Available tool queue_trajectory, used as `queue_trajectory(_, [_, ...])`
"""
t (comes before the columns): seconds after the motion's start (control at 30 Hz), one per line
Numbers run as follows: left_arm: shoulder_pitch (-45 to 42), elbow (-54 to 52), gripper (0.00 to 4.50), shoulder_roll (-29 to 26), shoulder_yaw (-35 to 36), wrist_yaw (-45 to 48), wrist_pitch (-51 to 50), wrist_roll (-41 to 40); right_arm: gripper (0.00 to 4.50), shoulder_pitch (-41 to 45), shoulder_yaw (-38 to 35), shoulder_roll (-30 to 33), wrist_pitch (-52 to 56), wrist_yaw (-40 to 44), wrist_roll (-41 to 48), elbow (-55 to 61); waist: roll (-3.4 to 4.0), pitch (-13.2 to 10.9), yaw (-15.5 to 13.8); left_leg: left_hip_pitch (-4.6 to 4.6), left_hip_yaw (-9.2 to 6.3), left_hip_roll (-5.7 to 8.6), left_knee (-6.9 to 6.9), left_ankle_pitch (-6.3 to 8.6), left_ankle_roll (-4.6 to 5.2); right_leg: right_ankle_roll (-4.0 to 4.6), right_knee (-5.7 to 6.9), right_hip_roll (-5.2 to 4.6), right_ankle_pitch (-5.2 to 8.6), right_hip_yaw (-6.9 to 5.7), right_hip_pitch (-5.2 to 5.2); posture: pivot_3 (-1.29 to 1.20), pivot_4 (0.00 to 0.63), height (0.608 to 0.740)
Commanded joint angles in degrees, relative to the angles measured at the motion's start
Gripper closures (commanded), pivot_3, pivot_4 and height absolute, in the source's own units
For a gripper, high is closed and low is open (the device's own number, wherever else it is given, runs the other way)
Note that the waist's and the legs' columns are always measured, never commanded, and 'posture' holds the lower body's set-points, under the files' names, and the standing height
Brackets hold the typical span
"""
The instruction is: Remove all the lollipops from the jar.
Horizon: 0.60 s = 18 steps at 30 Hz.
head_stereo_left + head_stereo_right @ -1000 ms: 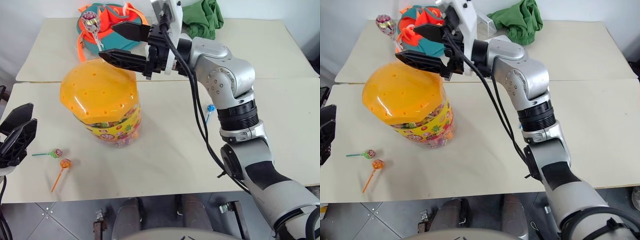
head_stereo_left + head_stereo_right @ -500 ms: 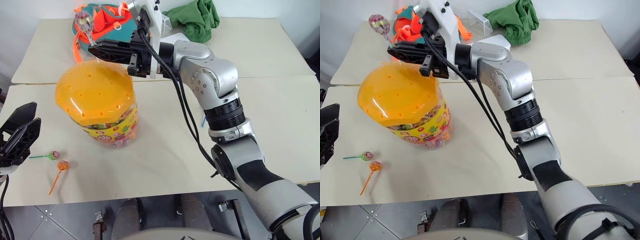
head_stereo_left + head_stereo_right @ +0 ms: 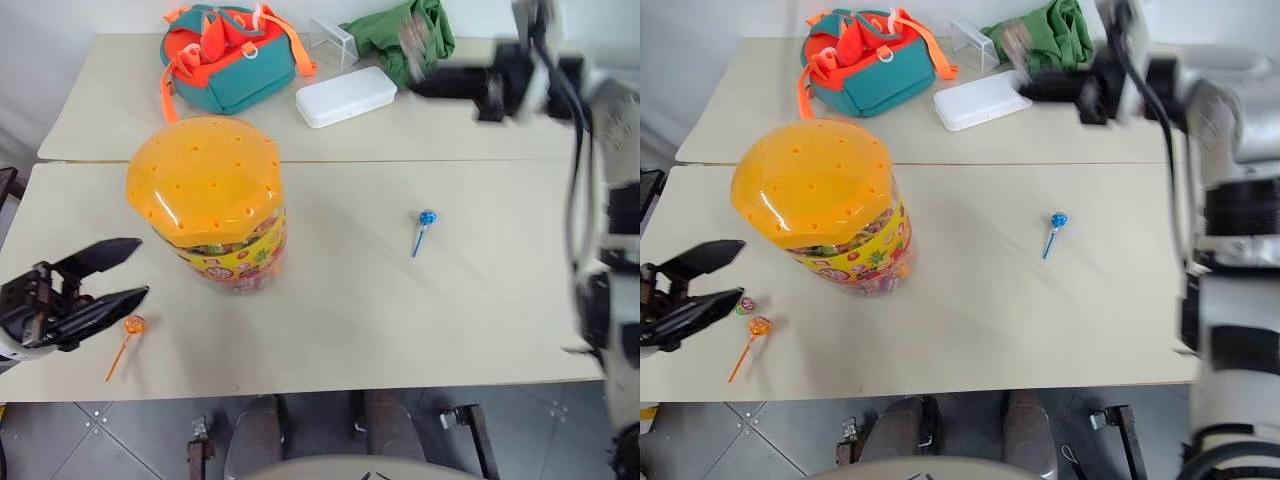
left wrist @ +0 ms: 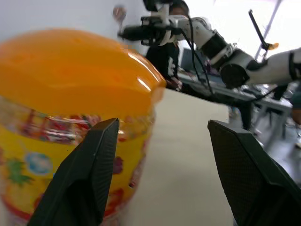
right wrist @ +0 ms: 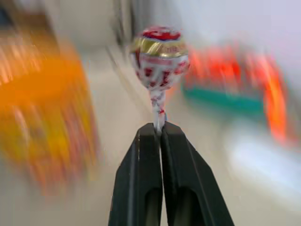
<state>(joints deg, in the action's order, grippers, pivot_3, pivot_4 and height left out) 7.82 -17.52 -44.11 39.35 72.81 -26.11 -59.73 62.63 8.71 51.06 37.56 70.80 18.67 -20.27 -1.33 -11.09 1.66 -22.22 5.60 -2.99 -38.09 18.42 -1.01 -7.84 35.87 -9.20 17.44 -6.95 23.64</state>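
Note:
The near table (image 3: 456, 233) beside the blue lollipop is open, so I should keep lowering the white-and-red lollipop (image 5: 160, 57) there with my right gripper until it is just above, then let go.
The jar (image 3: 205, 195), a clear tub with a domed orange lid, stands at the left of the near table. My right gripper (image 5: 160, 128) is shut on the stick of a white-and-red wrapped lollipop (image 5: 159, 50). It holds the lollipop in the air over the far table, right of the jar; the lollipop (image 3: 1015, 40) is blurred there. A blue lollipop (image 3: 427, 217) lies right of the jar. An orange lollipop (image 3: 131, 324) and a green one (image 3: 746, 304) lie at the front left. My left gripper (image 3: 128, 272) is open beside them, pointing at the jar (image 4: 70, 94).
A teal-and-orange bag (image 3: 225, 60), a white flat box (image 3: 347, 96), a small clear box (image 3: 332, 40) and a green cloth (image 3: 400, 30) sit on the far table. The near table's front edge runs just below the left gripper.
My right gripper shut on the lollipop's stick above the lid, then swung far to the right with it. The left gripper moved right, toward the jar.

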Motion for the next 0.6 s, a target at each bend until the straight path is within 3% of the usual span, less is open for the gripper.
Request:
queue_trajectory(0.03, [-0.7,0.8,1.31,-1.5,-0.8,2.4,1.4,1.7,4.42,-7.7,2.5,7.8,-7.0,0.1,-8.9,2.8,0.04,0.0,0.1,-0.02,0.06,0.00,-0.02,0.00,0.00,0.00,-0.01,-0.01,0.00,0.02,0.02,0.00,0.150,0.740])
queue_trajectory(0.1, [-1.1,1.3,1.31,-1.9,-1.4,3.3,1.3,2.2,4.42,-14.0,2.4,11.3,-10.3,-1.2,-12.2,3.7,0.10,-0.1,0.2,0.01,0.15,-0.02,-0.06,0.00,0.00,0.00,-0.01,-0.01,0.00,0.06,0.03,0.00,0.150,0.740])
queue_trajectory(0.2, [-1.5,1.7,1.31,-2.2,-1.9,3.4,1.2,2.5,4.42,-22.3,1.5,13.5,-5.7,-4.4,-14.2,6.3,0.17,-0.1,0.5,0.10,0.30,-0.04,-0.07,0.00,0.00,0.00,0.02,0.00,0.00,0.16,0.04,0.00,0.150,0.740])
queue_trajectory(0.4, [-1.7,3.2,1.31,-3.1,-2.2,1.4,0.9,5.1,4.42,-29.5,-1.4,12.2,-10.7,-10.3,-16.6,2.1,0.19,-0.1,0.1,0.09,0.33,-0.06,-0.20,0.00,0.00,0.01,0.01,0.00,-0.01,0.21,0.03,0.00,0.150,0.740])
queue_trajectory(0.5, [-1.8,3.6,1.31,-3.2,-2.2,0.9,1.6,6.8,3.86,-32.1,-3.5,11.6,-11.2,-9.7,-14.6,1.9,0.19,-0.1,-0.1,0.09,0.32,-0.05,-0.20,0.00,0.00,0.01,0.01,0.00,-0.01,0.21,0.02,0.00,0.150,0.740])
queue_trajectory(0.6, [-1.6,3.5,1.31,-2.8,-1.8,-0.1,2.0,8.0,2.82,-33.3,-8.5,9.2,-10.5,-8.3,-9.2,2.8,0.19,-0.1,-0.1,0.08,0.31,-0.05,-0.21,0.00,0.00,0.01,0.01,0.00,-0.01,0.20,0.01,0.00,0.150,0.740])
